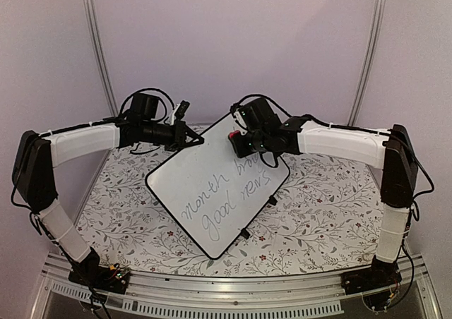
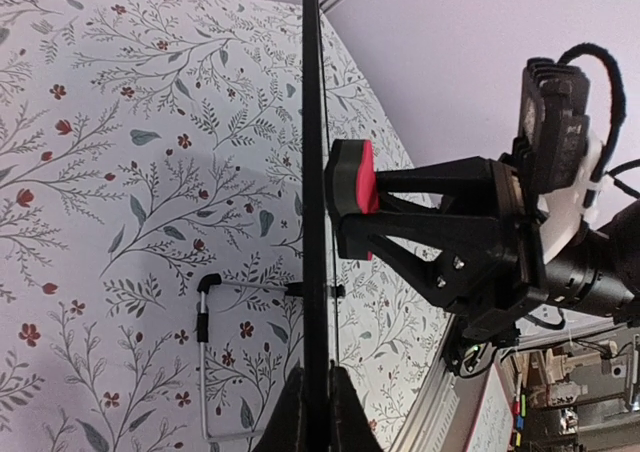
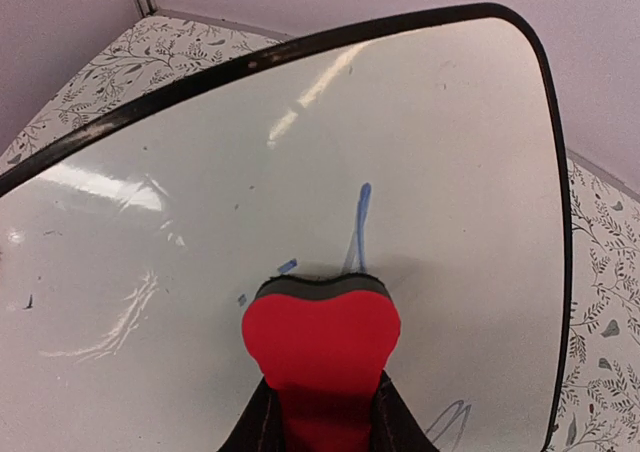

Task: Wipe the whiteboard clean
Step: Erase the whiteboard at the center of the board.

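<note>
I can see a blue stroke going up past the red eraser's edge, so next my right gripper moves the eraser toward the board's corner and wipes up over the stroke's tip.
The whiteboard is white with a thin black frame and stands tilted over the floral table, bearing grey handwriting. My left gripper is shut on its upper left edge. In the left wrist view the board shows edge-on, and my left gripper clamps that edge. My right gripper is shut on a red eraser pressed against the board's upper part. In the right wrist view the eraser is held in my right gripper, pressed against the board just below short blue strokes.
The floral tablecloth covers the table. The board's wire stand hangs behind it, and small black feet stick out at its lower edge. Purple walls close the back. A metal rail runs along the near edge.
</note>
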Robot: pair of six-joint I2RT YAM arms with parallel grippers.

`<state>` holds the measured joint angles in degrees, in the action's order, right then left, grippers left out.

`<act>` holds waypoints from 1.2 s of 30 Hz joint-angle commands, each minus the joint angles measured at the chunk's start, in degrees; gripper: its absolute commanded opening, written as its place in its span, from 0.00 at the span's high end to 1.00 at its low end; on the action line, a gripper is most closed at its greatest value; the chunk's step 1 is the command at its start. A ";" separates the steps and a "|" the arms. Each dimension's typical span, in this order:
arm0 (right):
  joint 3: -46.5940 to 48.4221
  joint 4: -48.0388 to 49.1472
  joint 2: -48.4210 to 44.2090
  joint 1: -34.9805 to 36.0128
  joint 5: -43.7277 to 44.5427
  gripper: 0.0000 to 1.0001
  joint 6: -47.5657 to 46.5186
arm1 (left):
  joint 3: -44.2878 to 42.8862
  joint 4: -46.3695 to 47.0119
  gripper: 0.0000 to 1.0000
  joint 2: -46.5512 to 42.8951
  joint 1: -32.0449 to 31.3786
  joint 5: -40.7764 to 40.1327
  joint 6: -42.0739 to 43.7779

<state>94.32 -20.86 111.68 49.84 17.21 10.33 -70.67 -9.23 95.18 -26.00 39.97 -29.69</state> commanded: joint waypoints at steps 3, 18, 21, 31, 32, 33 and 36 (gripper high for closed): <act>-6.56 0.32 -2.25 -0.19 -1.36 1.00 1.48 | 1.32 -1.95 1.00 0.37 -1.34 1.31 2.49; -1.22 0.06 -1.16 0.37 -4.84 1.00 -0.02 | 1.37 -2.00 1.00 1.10 -1.34 1.17 2.52; 0.60 -0.34 -0.30 0.34 -4.93 1.00 -0.21 | 1.32 -1.92 1.00 1.19 -1.39 1.19 2.49; 0.87 -2.61 1.31 0.21 -0.87 1.00 0.01 | 1.32 -2.00 1.00 1.08 -1.37 1.20 2.48; 0.80 -2.95 1.34 0.21 -0.27 1.00 0.20 | 1.28 -2.01 1.00 1.22 -1.38 1.25 2.52; 0.66 -3.13 1.35 0.17 0.09 1.00 0.28 | 1.32 -1.96 1.00 1.18 -1.39 1.33 2.52; -0.02 -3.31 0.98 -0.08 0.79 1.00 0.55 | 1.33 -2.01 1.00 1.31 -1.34 1.34 2.39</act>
<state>94.24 -21.69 111.13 49.98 15.25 10.52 -70.59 -9.13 95.18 -26.04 40.03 -29.82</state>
